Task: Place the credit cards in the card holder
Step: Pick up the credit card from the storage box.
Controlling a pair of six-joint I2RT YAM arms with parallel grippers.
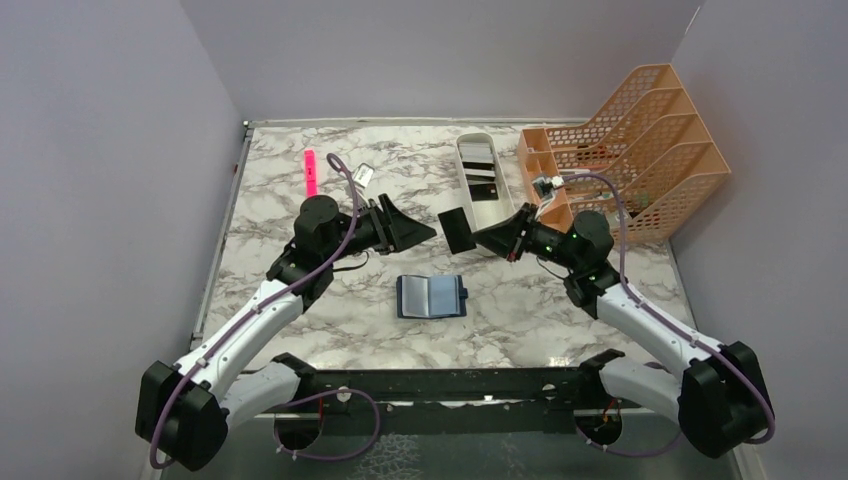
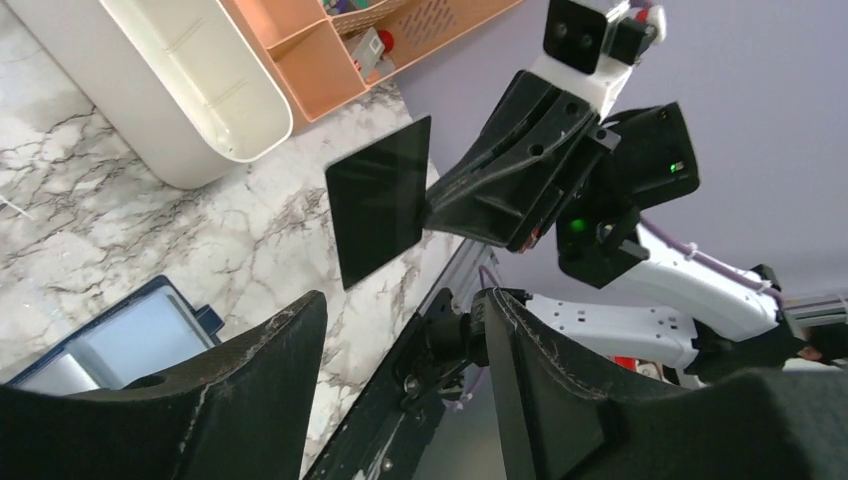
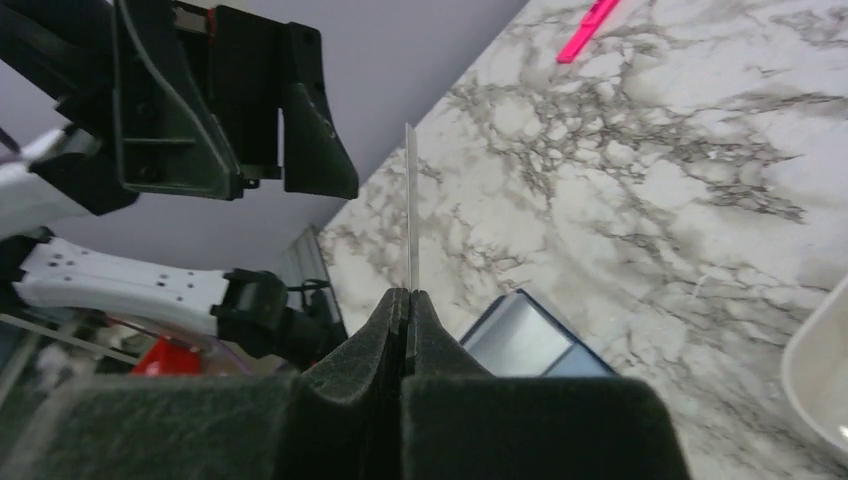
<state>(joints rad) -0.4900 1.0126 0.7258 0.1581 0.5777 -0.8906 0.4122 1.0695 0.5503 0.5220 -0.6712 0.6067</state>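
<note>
My left gripper should grab the credit card by its free edge [image 1: 447,232] and my right gripper should keep the card holder [image 1: 430,297] still, since it is lying loose.
The card holder [image 1: 431,296] lies open on the marble table, navy with lighter blue inside; it also shows in the left wrist view [image 2: 120,340] and the right wrist view [image 3: 525,340]. My right gripper [image 1: 492,236] is shut on a black credit card [image 1: 459,230], held in the air above the table, seen edge-on in the right wrist view [image 3: 411,210] and face-on in the left wrist view [image 2: 380,198]. My left gripper [image 1: 425,230] is open and empty, facing the card from a short way to its left. More cards [image 1: 481,183] lie in the white tray [image 1: 503,207].
An orange mesh file rack [image 1: 640,140] stands at the back right, next to the white tray. A pink marker [image 1: 311,172] lies at the back left.
</note>
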